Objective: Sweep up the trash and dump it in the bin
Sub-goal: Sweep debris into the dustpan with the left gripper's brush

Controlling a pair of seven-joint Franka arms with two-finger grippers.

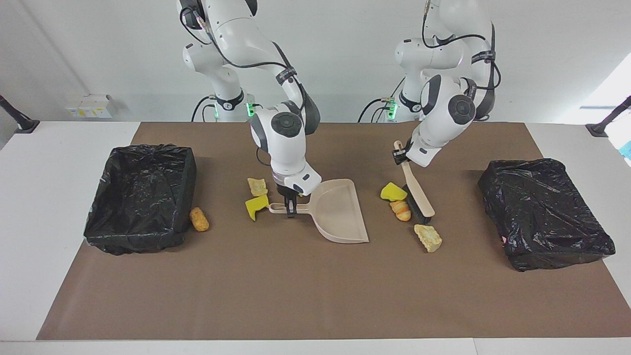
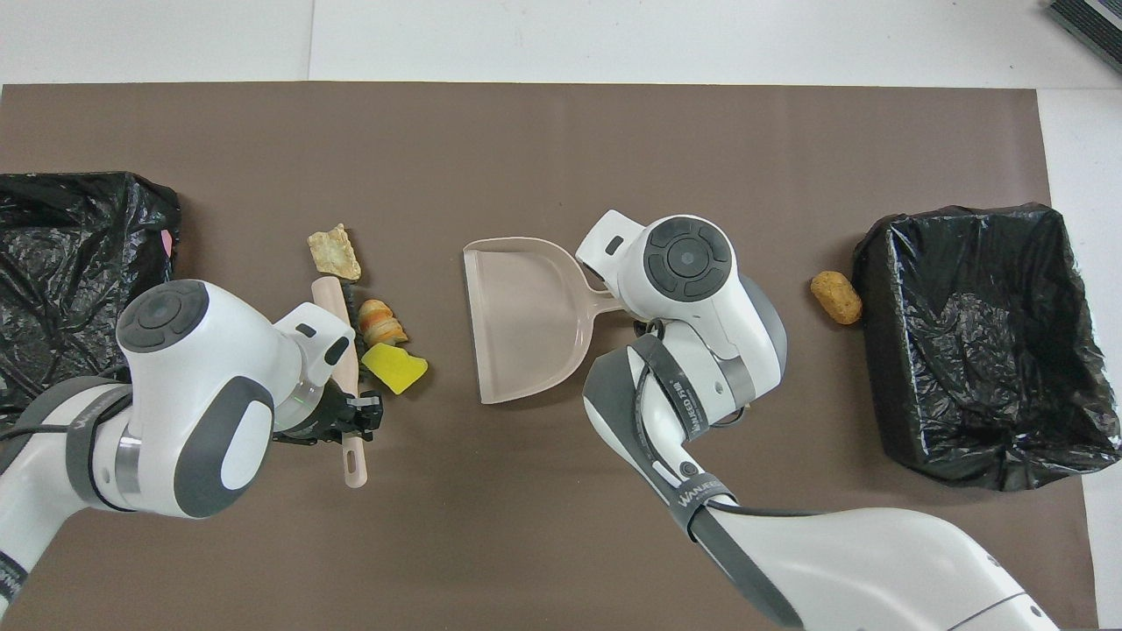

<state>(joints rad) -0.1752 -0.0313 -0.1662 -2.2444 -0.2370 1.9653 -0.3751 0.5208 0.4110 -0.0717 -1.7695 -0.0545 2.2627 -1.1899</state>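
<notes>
The tan lump is off the brush's tip (image 2: 334, 252), so the robot's left gripper should sweep in the sponge and bread first and then move the brush behind the tan lump.
My right gripper (image 1: 291, 209) is shut on the handle of the beige dustpan (image 1: 340, 212), which rests on the mat with its mouth toward the left arm's end; it also shows in the overhead view (image 2: 521, 320). My left gripper (image 1: 400, 157) is shut on the handle of the brush (image 1: 418, 191), whose bristles press against a yellow sponge chunk (image 1: 393, 191) and an orange bread lump (image 1: 402, 209). A tan lump (image 1: 428, 237) lies just off the brush's tip. A tan lump (image 1: 257, 186) and a yellow chunk (image 1: 256, 206) lie by the dustpan's handle. An orange lump (image 1: 199, 219) lies beside the open bin (image 1: 185, 187).
The open black-lined bin (image 2: 885, 263) stands at the right arm's end of the brown mat. A second black-bagged box (image 1: 544, 212) stands at the left arm's end. White table (image 1: 59, 197) surrounds the mat.
</notes>
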